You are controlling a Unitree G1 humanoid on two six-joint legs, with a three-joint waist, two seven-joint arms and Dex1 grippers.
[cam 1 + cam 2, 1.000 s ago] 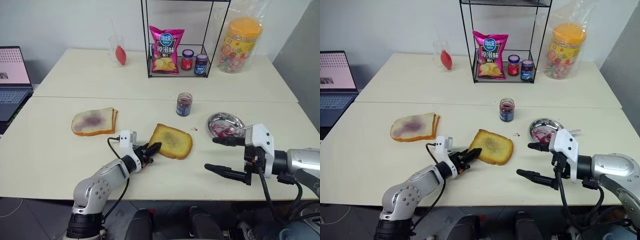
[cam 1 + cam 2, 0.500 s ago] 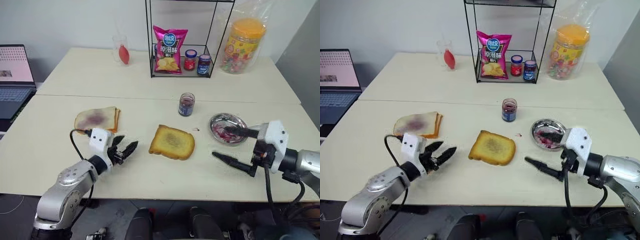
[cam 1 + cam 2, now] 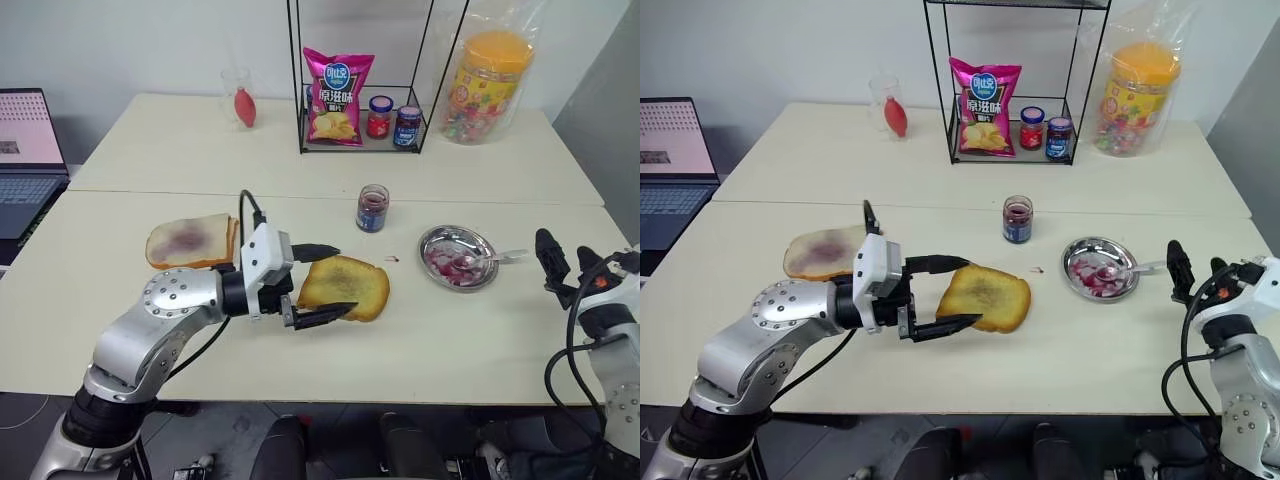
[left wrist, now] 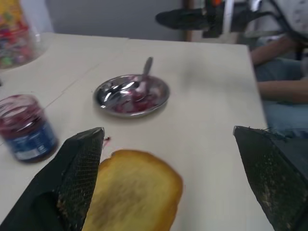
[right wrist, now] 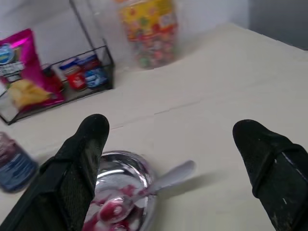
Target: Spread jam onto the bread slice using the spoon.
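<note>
Red jam [image 3: 462, 265] sticks in clumpy smears inside the steel dish [image 3: 443, 262], so it will stay as a patch when I spread it on the slice of bread.
The bread slice [image 3: 355, 288], golden-brown toast, lies flat at the table's middle. My left gripper [image 3: 972, 291] hovers open at its left edge, pointing right, one finger [image 4: 79, 168] over each side of the slice, nothing held. The jam jar [image 3: 372, 208] stands lidless behind the bread. The spoon [image 3: 497, 257] rests in the steel dish [image 3: 432, 243], bowl among red smears, handle sticking out to the right. My right gripper [image 3: 1195, 266] is open and empty, just right of the spoon's handle [image 5: 175, 172], at the table's right edge.
A paler slice with a purple smear [image 3: 188, 241] lies behind my left arm. On the far table stand a wire rack [image 3: 360, 95] with a chips bag and two lidded jars, a candy jar [image 3: 487, 85] and a glass [image 3: 238, 97]. A laptop [image 3: 25, 150] sits far left.
My left gripper has risen and swung right from beside the toast's left edge, turned, and opened wide. My right gripper has moved right, away from the dish, staying open.
</note>
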